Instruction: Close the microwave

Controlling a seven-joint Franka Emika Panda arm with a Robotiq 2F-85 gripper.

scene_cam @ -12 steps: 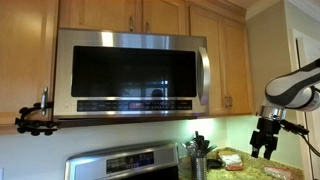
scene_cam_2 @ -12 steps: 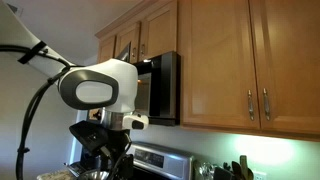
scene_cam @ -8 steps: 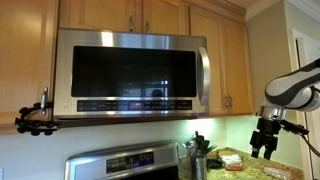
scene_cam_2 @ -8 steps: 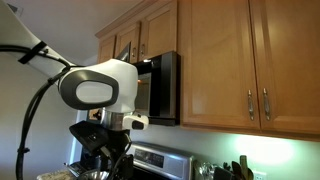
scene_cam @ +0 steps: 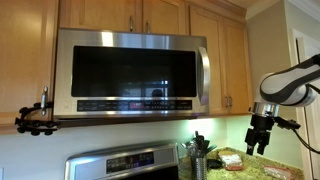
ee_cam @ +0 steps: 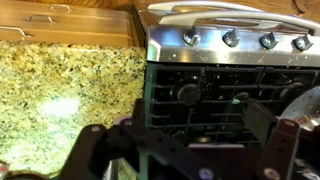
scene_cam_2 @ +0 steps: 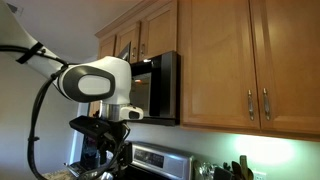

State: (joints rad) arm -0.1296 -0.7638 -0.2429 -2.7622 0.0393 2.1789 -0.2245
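Observation:
I expect the microwave door to swing inward toward the microwave's body when I push it, since the door's handle edge sticks out over the neighbouring cabinet.
The stainless-steel microwave hangs under wooden cabinets, with a dark glass window and a curved steel handle at its right. Its door stands ajar, its right edge out from the body. It also shows from the side in an exterior view. My gripper hangs to the right of the microwave and below its level, well apart from it. It also shows low in an exterior view. In the wrist view the gripper is open and empty above the stove.
A steel stove with black grates and knobs stands below the microwave. A granite counter and wooden drawers are beside it. A utensil holder stands on the counter. A black clamp sticks out at the left.
The arm has risen slightly and shifted a little toward the microwave. The microwave looks the same.

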